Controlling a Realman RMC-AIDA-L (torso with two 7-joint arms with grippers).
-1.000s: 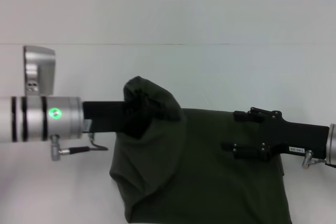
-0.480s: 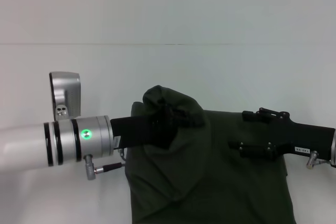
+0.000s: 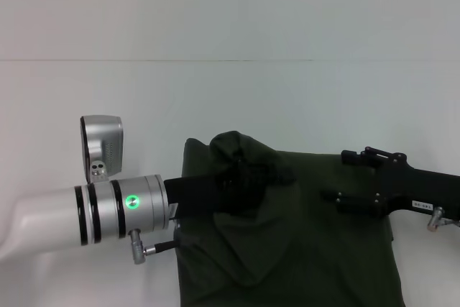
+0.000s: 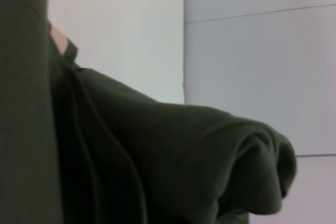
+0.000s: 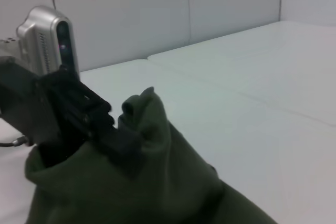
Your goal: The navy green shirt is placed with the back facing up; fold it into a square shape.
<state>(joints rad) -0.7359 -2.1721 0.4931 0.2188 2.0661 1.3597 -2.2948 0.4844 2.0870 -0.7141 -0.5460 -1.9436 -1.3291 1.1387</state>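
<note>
My right gripper should take the bunched cloth (image 3: 282, 198) and pull it flat, because the cloth at my left gripper bunches up into a hump midway across the shirt (image 3: 246, 146).
The navy green shirt (image 3: 316, 257) lies on the white table (image 3: 215, 98), with one part raised into a bunched hump. My left gripper (image 3: 241, 177) reaches in from the left and is shut on that raised cloth, which drapes over its black fingers. In the right wrist view the same left gripper (image 5: 105, 129) shows with shirt cloth (image 5: 157, 182) hanging around it. Dark green folds (image 4: 157, 161) cover the left and lower part of the left wrist view. My right gripper (image 3: 334, 176) hovers over the shirt's right part, pointing left, a short way from the hump.
The pale table surface stretches far behind and to the left of the shirt. A seam line (image 3: 215, 60) crosses the surface at the back. The shirt runs off the lower edge of the head view.
My left arm has moved right and a little lower, carrying the raised cloth across the shirt. My right gripper has drawn back to the right.
</note>
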